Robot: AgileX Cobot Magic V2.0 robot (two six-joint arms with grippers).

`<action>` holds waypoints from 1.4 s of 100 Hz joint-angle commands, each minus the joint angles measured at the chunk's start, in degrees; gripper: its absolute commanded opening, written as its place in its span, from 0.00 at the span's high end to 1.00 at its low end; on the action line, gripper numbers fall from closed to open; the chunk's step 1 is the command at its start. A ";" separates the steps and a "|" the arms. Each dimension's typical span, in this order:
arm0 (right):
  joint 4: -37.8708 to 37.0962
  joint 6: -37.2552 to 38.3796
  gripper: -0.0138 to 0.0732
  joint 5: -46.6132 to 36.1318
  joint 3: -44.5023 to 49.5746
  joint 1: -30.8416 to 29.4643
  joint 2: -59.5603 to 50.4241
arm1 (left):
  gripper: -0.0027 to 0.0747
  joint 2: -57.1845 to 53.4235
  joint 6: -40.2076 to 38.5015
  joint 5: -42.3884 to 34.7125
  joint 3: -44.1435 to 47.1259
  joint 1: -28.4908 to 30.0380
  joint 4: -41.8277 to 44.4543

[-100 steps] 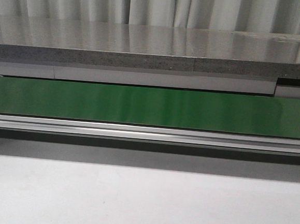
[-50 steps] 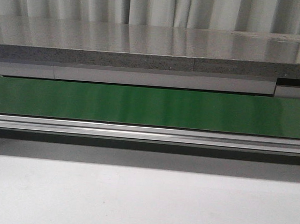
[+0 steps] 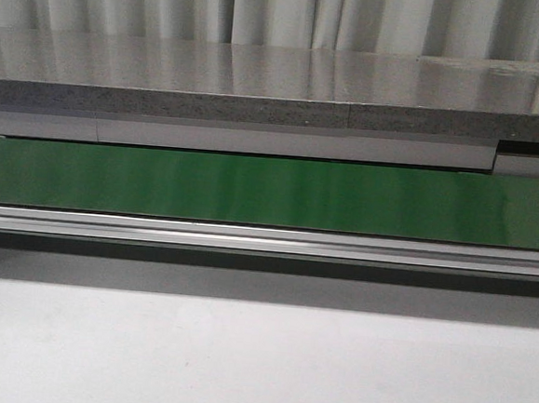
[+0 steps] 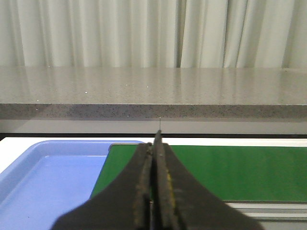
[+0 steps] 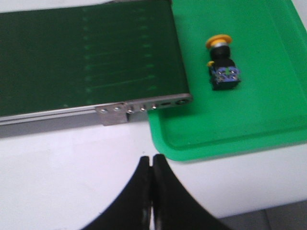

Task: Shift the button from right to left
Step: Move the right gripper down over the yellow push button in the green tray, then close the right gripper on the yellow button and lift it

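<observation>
The black body (image 5: 224,74) is blocky and has flat sides. The button (image 5: 222,62) should therefore stay lying and ride along when I put it on the green belt.
The button (image 5: 221,62), with a yellow-orange head and a black blocky body, lies on its side in a green tray (image 5: 268,120), seen only in the right wrist view. My right gripper (image 5: 151,160) is shut and empty, above the white table, short of the tray's near rim. My left gripper (image 4: 156,148) is shut and empty, over the end of the green conveyor belt (image 4: 240,170) beside a blue tray (image 4: 43,177). Neither gripper nor the button shows in the front view.
The green belt (image 3: 270,190) runs across the front view with a metal rail (image 3: 266,240) before it and a grey counter (image 3: 279,81) behind. The belt's end (image 5: 86,57) meets the green tray. White table (image 3: 256,369) lies in front.
</observation>
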 commanded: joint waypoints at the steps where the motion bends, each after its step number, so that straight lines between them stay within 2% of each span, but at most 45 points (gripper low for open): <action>1: -1.14 -5.76 0.84 -1.56 -2.96 -3.97 2.45 | 0.99 -1.50 -0.01 -4.58 2.59 0.07 -0.05; 9: -0.71 -8.76 0.70 -1.27 -3.64 -7.14 4.81 | 0.99 -1.50 -0.01 -4.58 2.59 0.07 -0.05; 26: -0.35 -8.75 0.22 -2.50 -4.38 -13.22 9.42 | 0.99 -1.50 -0.01 -4.58 2.59 0.07 -0.05; 33: -0.35 -8.75 0.13 -3.38 -4.54 -15.45 11.26 | 0.99 -1.50 -0.01 -4.58 2.59 0.07 -0.05; 56: 0.67 -8.75 0.14 -3.54 -8.09 -19.90 18.70 | 0.99 -1.50 -0.01 -4.58 2.59 0.07 -0.05; 77: 1.78 -8.75 0.14 -6.21 -12.90 -19.96 27.47 | 0.99 -1.50 -0.01 -4.58 2.59 0.07 -0.05; 115: 2.85 -8.75 0.14 -6.00 -25.84 -19.80 47.17 | 0.99 -1.50 -0.01 -4.58 2.59 0.07 -0.05; 140: 8.57 -8.75 0.14 -4.82 -32.93 -19.80 58.72 | 0.99 -1.50 -0.01 -4.58 2.59 0.07 -0.05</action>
